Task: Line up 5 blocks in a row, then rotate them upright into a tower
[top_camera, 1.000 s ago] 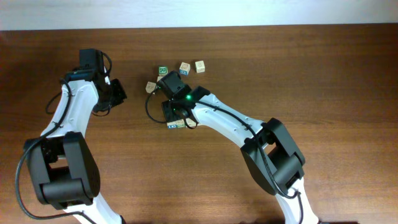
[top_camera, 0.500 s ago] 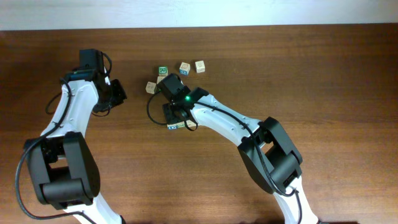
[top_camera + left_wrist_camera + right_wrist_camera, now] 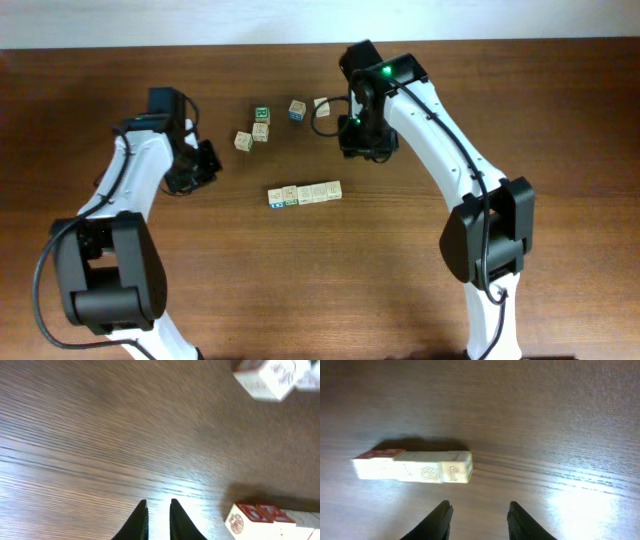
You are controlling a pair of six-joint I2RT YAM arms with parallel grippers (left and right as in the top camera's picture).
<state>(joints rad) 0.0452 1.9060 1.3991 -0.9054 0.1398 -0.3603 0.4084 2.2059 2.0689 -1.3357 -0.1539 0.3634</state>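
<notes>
The 5 blocks form a straight row, and the space beside its end block is open. My right gripper should go on moving to that space until its closed fingers face the end block.
Several pale wooden blocks lie side by side in a straight row at mid-table; this row also shows in the right wrist view, with a red face at its left end. Loose blocks sit behind it: three close together, and two further back. My right gripper is open and empty, hovering behind and right of the row. My left gripper hangs left of the row, its jaws a narrow gap apart with only table between them. The row's end lies to its right.
A cube with a bright green top stands among the loose blocks at the back. A blurred block shows at the top right of the left wrist view. Brown wooden table ends at a pale back edge.
My right arm has swung up and to the right, away from the row, uncovering it. My left arm has shifted slightly right toward the row and its jaws have narrowed.
</notes>
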